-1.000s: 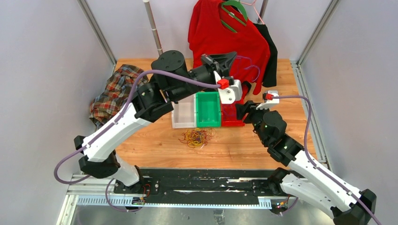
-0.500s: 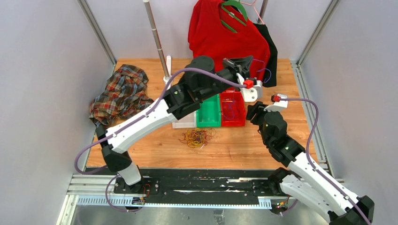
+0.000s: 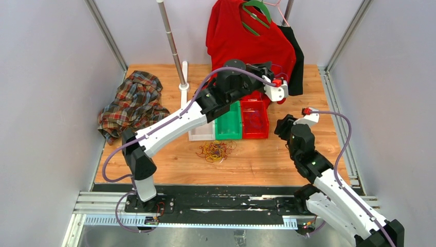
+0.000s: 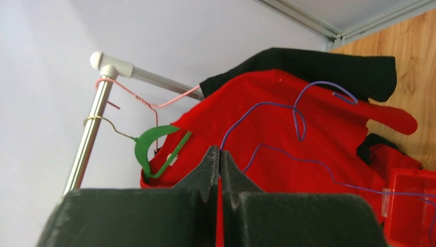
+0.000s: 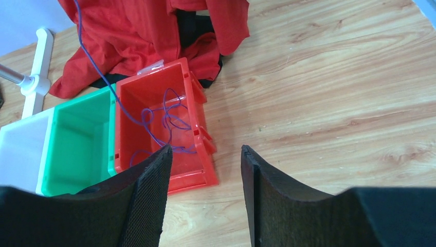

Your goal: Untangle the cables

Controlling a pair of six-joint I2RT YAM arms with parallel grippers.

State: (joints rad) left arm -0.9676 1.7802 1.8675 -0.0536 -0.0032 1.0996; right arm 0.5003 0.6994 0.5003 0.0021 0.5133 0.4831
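Note:
The purple cable runs into the red bin, clear of the clump. So my left gripper should keep going down until its fingers reach the bin, and then let go.
A palm-sized clump of red, yellow and orange cables lies on the wooden table in front of three bins. My left gripper is raised before the hanging red garment and is shut on a thin purple cable. That cable trails down into the red bin, where purple loops lie on the floor of the bin. My right gripper hovers open just right of the red bin, with nothing between its fingers.
A green bin and a white bin sit left of the red one. A red garment and a black one hang at the back. The rack pole and a plaid shirt are at the left.
My left arm has swung right and toward the back, carrying the purple cable down in front of the red garment. The right gripper has drawn back to the right, its jaws a little narrower.

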